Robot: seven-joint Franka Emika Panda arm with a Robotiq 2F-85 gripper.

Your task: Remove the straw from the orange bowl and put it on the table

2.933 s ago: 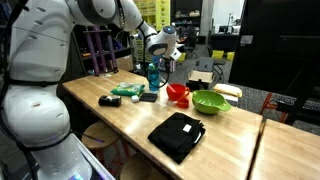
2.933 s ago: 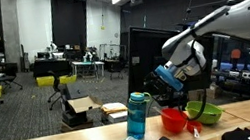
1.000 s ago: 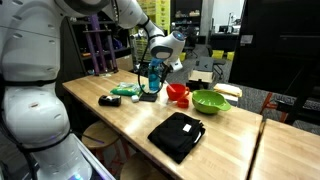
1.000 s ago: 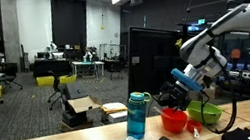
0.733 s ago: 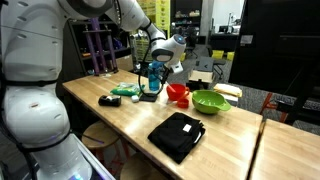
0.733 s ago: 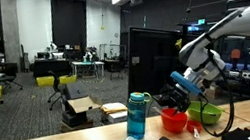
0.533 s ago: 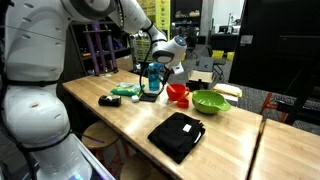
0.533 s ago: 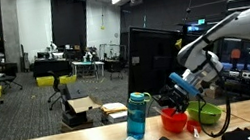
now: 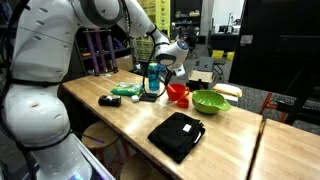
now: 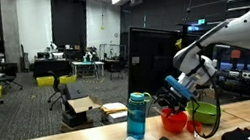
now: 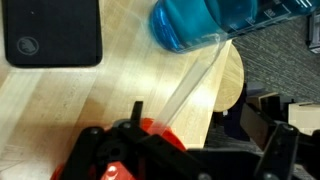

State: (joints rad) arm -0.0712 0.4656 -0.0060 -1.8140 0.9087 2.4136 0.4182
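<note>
The open fingers of the robot's gripper have the straw's lower part [image 11: 168,115] between them, clear of both, so the gripper should keep moving in gently until they close on the straw.
The orange bowl [image 9: 177,93] stands on the pale wood table [image 9: 120,120], between a blue bottle and a green bowl. A clear straw [image 11: 187,88] leans out of the orange bowl [image 11: 152,133] toward the bottle in the wrist view; it can be seen in the exterior views too. My gripper [image 9: 172,72] hangs just above the orange bowl [image 10: 177,121], tilted, with its jaws open and nothing between them. In the wrist view the gripper [image 11: 200,122] has the straw's lower part between its dark fingers [image 11: 137,112], apart from both.
A blue bottle [image 9: 153,77] stands close beside the orange bowl, and a green bowl [image 9: 210,101] on its other side. A black flat device [image 11: 50,32], a green packet [image 9: 127,90] and a black cloth [image 9: 177,136] lie on the table. The table edge and a round stool [image 11: 230,85] are near.
The gripper has come down and closer to the orange bowl, still open. The bowl, straw and other things have not moved.
</note>
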